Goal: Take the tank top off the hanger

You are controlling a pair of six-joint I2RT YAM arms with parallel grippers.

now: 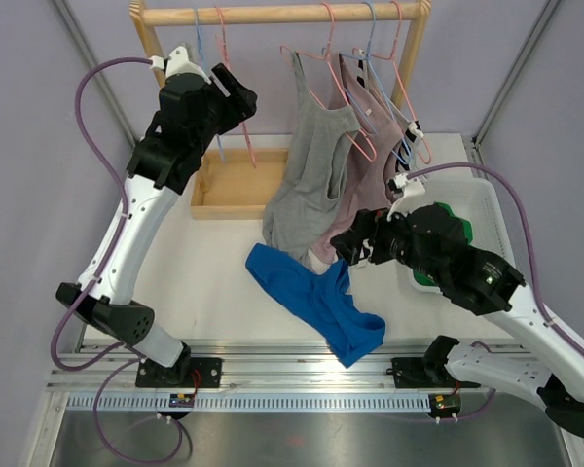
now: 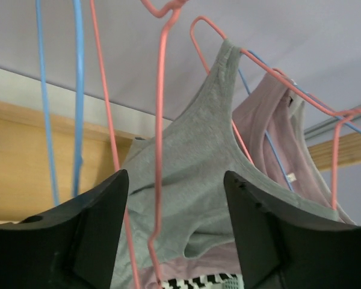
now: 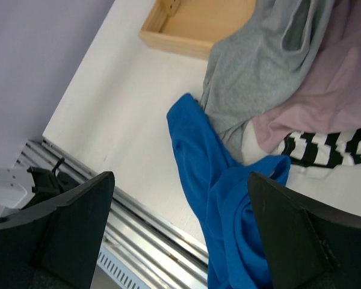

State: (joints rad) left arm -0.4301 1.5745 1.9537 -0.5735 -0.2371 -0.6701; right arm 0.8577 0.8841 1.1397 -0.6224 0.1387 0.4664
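The blue tank top rests on the grey tank top's hem (image 1: 302, 260), so my right gripper should first lift the blue top and take it to the white basket (image 1: 482, 219).
A blue tank top (image 1: 316, 297) (image 3: 228, 198) lies crumpled on the white table, off any hanger. A grey tank top (image 1: 316, 165) (image 2: 204, 162) hangs by one strap from a pink hanger (image 1: 346, 97), its hem resting on the table. A mauve tank top (image 1: 370, 185) (image 2: 271, 138) hangs behind it. My left gripper (image 1: 236, 92) (image 2: 174, 177) is raised at the rack's left end and open, with the wire of an empty pink hanger (image 2: 159, 120) passing between its fingers, untouched. Well above the blue top, my right gripper (image 1: 355, 245) (image 3: 180, 177) is open and empty.
A wooden rack bar (image 1: 282, 14) carries several hangers, including an empty blue hanger (image 2: 78, 90). A wooden tray (image 1: 236, 185) sits under the rack's left side. A white basket (image 1: 477, 209) stands at the right. A striped garment (image 3: 325, 147) hangs behind the mauve top.
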